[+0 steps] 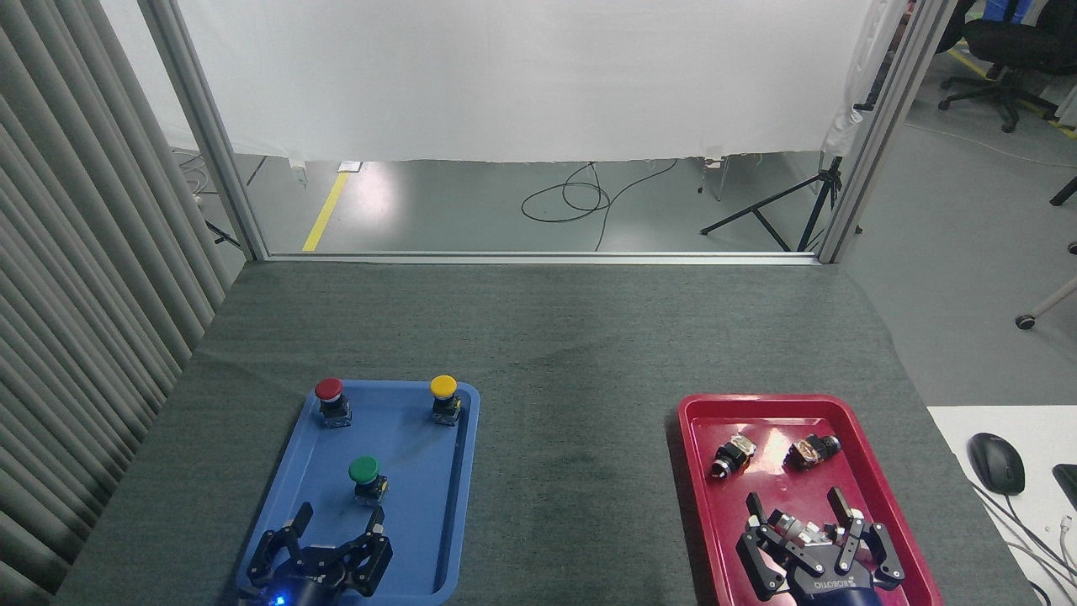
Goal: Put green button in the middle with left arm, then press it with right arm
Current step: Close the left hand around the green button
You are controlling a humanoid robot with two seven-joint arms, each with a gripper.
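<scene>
My left gripper will leave the green button (pixel 364 470) standing upright in the middle when I open it, because the button stands on a blocky dark base (pixel 371 491).
The green button (pixel 365 477) stands upright in the near half of the blue tray (pixel 416 471). My left gripper (pixel 339 517) is open just in front of it, low over the tray; its right fingertip (pixel 378 515) sits close below the button's body, not touching it. My right gripper (pixel 798 502) hangs open over the near end of the red tray (pixel 875 480), nothing between its fingers. The middle (pixel 576 454), the dark grey fabric between the two trays, is bare.
A red-capped button (pixel 330 399) and a yellow-capped button (pixel 444 397) stand at the far end of the blue tray. Two small black parts (pixel 730 457) (pixel 811 450) lie in the red tray. A computer mouse (pixel 995 462) sits on a white desk at right.
</scene>
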